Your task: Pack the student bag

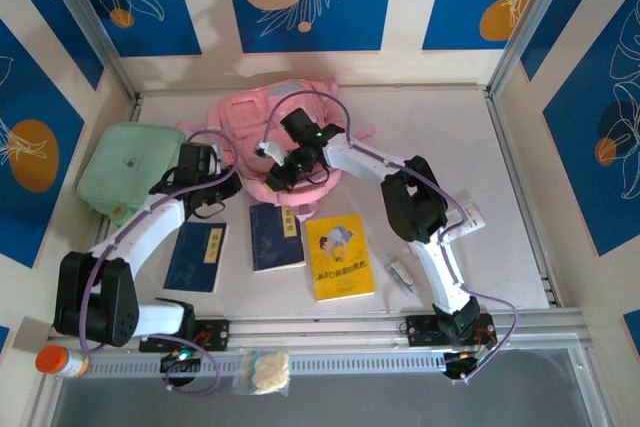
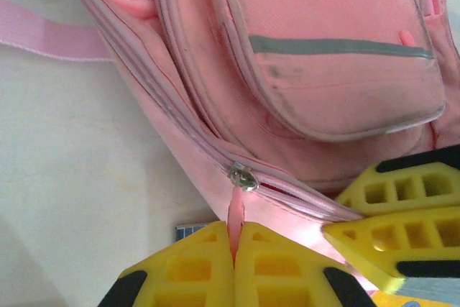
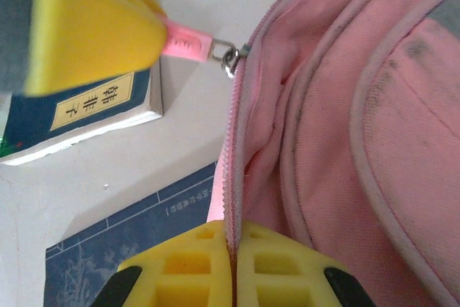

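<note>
The zipper's edge is held behind the slider by my right gripper, so I should keep pulling the tab with my left gripper until the slider reaches the buckle by the strap.
The student bag is a pink backpack lying at the back centre of the table. My left gripper is shut on the pink zipper pull tab, just below the silver slider. My right gripper is shut on the bag's zipper edge, and the seam beside it gapes slightly. In the right wrist view the left gripper's yellow fingers hold the pull tab taut. From above, both grippers meet at the bag's near edge.
Two dark blue books and a yellow book lie in front of the bag. A mint-green soft case sits at the left. Small items lie at the right, and an orange-capped bottle stands by the near rail.
</note>
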Tool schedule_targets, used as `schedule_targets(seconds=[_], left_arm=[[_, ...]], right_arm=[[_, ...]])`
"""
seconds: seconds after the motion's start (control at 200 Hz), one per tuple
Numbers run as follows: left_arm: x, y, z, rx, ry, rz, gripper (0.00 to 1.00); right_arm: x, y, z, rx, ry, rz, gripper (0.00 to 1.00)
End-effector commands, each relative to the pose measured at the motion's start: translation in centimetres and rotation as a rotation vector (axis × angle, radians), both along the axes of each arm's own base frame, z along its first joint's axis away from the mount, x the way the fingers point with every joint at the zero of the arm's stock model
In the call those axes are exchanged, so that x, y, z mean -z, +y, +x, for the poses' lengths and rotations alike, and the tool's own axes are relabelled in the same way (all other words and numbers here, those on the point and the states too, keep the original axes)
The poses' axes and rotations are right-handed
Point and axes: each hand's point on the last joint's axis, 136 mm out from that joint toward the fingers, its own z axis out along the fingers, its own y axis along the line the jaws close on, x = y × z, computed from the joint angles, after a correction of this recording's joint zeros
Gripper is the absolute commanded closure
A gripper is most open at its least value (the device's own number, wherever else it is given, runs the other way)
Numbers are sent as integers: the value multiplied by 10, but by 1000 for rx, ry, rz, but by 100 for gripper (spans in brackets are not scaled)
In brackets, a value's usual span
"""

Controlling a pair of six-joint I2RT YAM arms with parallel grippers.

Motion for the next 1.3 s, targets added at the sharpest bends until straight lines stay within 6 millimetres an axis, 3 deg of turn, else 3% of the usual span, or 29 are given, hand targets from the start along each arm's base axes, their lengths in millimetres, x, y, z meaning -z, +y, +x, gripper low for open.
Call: schedule_targets(seconds=[0.0, 0.215, 0.4, 0.94, 1.085, 1.296], left_arm=[[-20, 23, 10, -53, -40, 67, 100], [-17, 35, 25, -76, -32, 73, 100], [-15, 46, 44, -107, -37, 81, 100], [-2, 65, 105, -154, -30, 56, 100], [-1, 52, 110, -126, -32, -8, 100], [1, 50, 107, -83, -23, 14, 100]], right_arm=[[-38, -14, 2, 6, -46, 56, 100], [-65, -25, 0, 5, -74, 95, 100], [-75, -32, 0, 7, -106, 74, 100], [-73, -27, 10, 47, -150, 51, 100], [-63, -18, 16, 55, -171, 12, 100], [-62, -8, 18, 75, -163, 10, 100]])
